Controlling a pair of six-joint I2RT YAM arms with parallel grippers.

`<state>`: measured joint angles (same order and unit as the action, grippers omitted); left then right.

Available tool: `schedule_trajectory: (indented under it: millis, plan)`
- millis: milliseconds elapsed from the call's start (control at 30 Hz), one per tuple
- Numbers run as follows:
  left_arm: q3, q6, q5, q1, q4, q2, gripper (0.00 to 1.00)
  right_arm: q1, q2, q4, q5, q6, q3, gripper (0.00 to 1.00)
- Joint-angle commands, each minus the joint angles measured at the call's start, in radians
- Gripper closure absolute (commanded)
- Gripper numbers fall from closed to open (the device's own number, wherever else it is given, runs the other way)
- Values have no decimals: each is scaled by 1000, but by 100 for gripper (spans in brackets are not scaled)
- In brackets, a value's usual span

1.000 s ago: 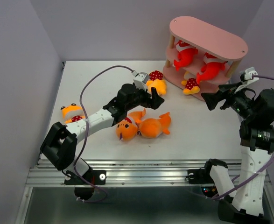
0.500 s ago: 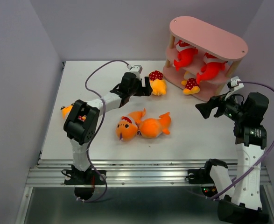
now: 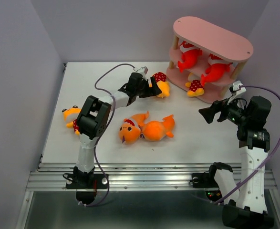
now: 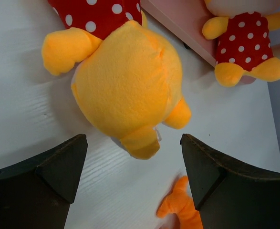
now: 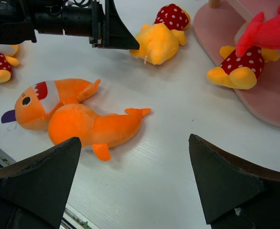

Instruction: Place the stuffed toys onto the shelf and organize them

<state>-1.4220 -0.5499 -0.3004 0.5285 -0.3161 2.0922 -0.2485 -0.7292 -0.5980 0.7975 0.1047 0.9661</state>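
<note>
I can see the yellow figure face down [image 3: 160,80] next to the shelf, far from my right gripper, so my left gripper should pick it up by its head [image 3: 163,89] and pass it over.
The pink shelf [image 3: 211,36] stands at the back right. Two red sharks [image 3: 190,57] [image 3: 215,70] lie on its middle board and a small yellow figure [image 3: 195,88] sits on its bottom board. Another yellow figure with a red dotted part [image 4: 125,90] lies on the table in front of the shelf. My left gripper [image 4: 133,138] is open right at it, a finger on each side of its lower end. Two orange sharks [image 3: 130,130] [image 3: 158,129] lie mid-table. My right gripper [image 3: 204,113] hangs open and empty to the right of them.
A third small yellow figure [image 3: 71,116] lies by the table's left edge, beside the left arm's elbow. The shelf's bottom board [image 5: 268,107] juts toward my right gripper. The left arm's purple cable [image 3: 112,71] loops over the back of the table.
My left arm has reached farther back and right, bringing its open gripper up to the yellow figure. My right gripper has dropped and shifted slightly left.
</note>
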Motion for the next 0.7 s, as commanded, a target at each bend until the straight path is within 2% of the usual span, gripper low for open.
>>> schedule_trajectory:
  millis: [0, 33, 133, 167, 233, 267, 333, 367, 467, 567, 667]
  plan:
    - [-78, -50, -22, 2, -38, 26, 10, -6, -3, 53, 12, -2, 0, 0]
    - [-84, -56, -16, 2, -38, 37, 13, -6, -3, 55, 16, -5, 0, 0]
    - [-120, -85, -16, 4, -44, 75, 29, -6, 4, 56, 17, -10, 0, 0]
    - [-138, -90, -19, 4, -44, 92, 38, -6, 4, 58, 16, -10, 0, 0]
    - [-150, -104, -31, 4, -49, 103, 49, -6, 10, 55, 11, -7, 0, 0]
    - [-152, -105, -35, 4, -54, 107, 60, -6, 16, 53, 11, -5, 0, 0]
    - [-147, -102, -45, 4, -58, 98, 65, -6, 24, 52, 3, 3, -3, 0]
    - [-140, -94, -49, 2, -61, 95, 81, -6, 25, 49, 3, 6, -3, 0]
    - [-115, -67, -68, 1, -61, 66, 100, -6, 27, 37, 9, 35, -4, 0]
    - [-89, -44, -106, -4, -61, 29, 100, -6, 22, -3, 38, 121, 0, 0]
    - [-54, -15, -154, -15, -61, -29, 100, -6, 10, -109, 106, 303, 19, 0]
